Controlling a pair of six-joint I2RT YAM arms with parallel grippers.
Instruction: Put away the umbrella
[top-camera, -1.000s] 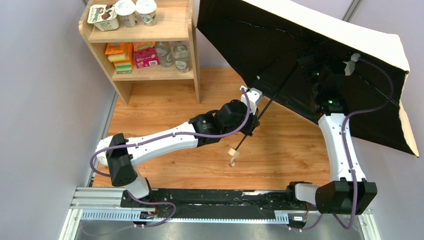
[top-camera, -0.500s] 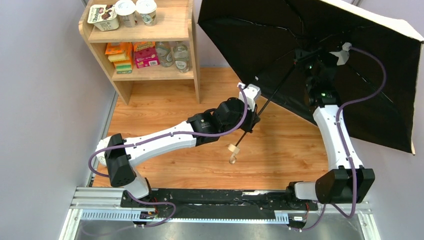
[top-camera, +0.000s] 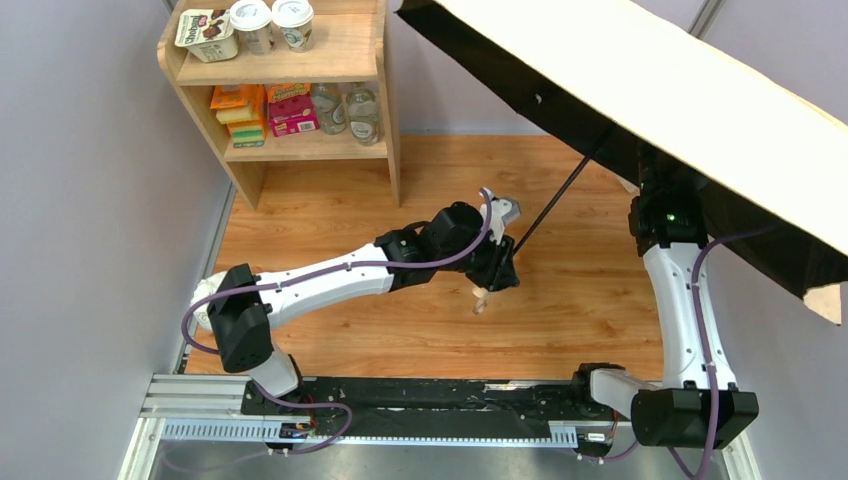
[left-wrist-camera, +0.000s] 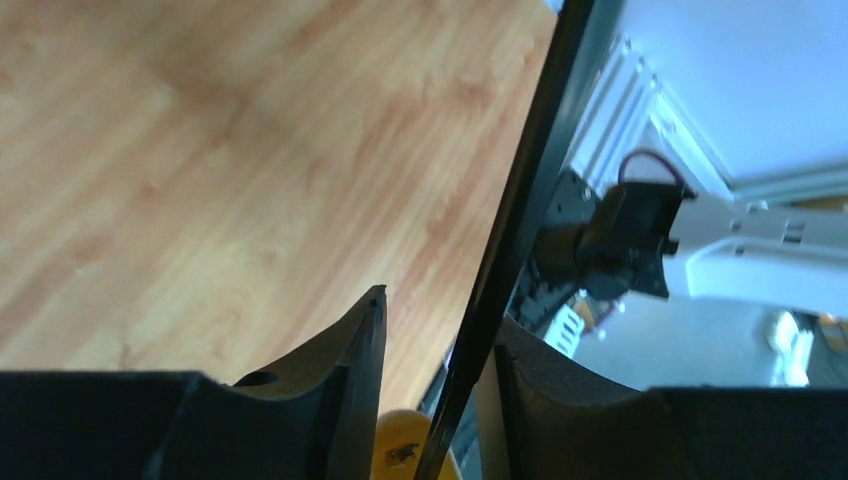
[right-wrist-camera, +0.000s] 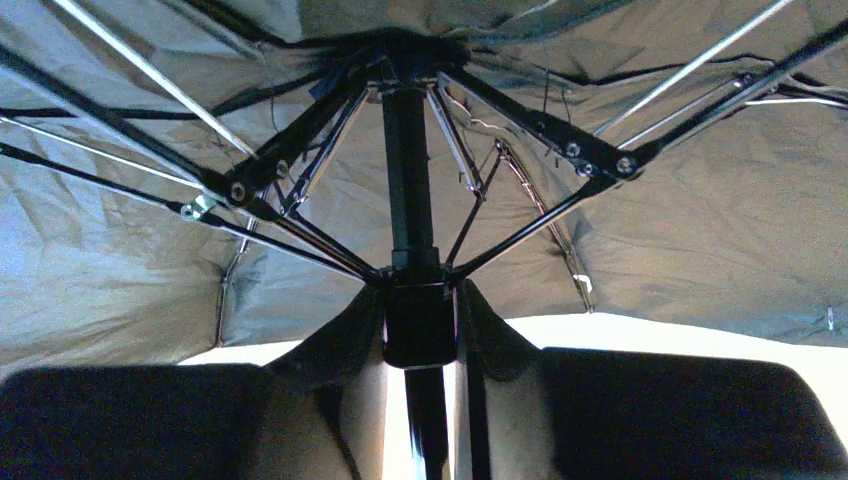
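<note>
My left gripper sits low on the umbrella's shaft (top-camera: 524, 240), far from the canopy's top, so my right gripper should lower the runner (right-wrist-camera: 420, 322) before my left gripper takes the canopy's top.
The umbrella stands open. Its beige canopy (top-camera: 700, 90) spreads across the upper right, its black underside facing down. Its thin black shaft (top-camera: 560, 190) slants down-left to the small wooden handle (top-camera: 482, 297). My left gripper (top-camera: 505, 265) is at the shaft's lower end, just above the handle. In the left wrist view its jaws (left-wrist-camera: 444, 308) stand apart with the shaft (left-wrist-camera: 520, 200) between them, leaning on the right finger (left-wrist-camera: 530, 390). My right arm (top-camera: 665, 215) reaches under the canopy. My right gripper (right-wrist-camera: 420, 295) is shut on the umbrella's black runner (right-wrist-camera: 420, 330), below the spread ribs (right-wrist-camera: 300, 150).
A wooden shelf unit (top-camera: 385, 100) stands at the back left, with yoghurt cups (top-camera: 250, 22) on top and boxes and bottles (top-camera: 345, 110) below. Grey walls close both sides. A metal rail (top-camera: 400, 405) runs along the near edge. The canopy overhangs the right wall.
The canopy has tipped so that its beige top now faces the camera. My left gripper has let go of the shaft and slid down towards the handle. My right gripper has closed on the runner.
</note>
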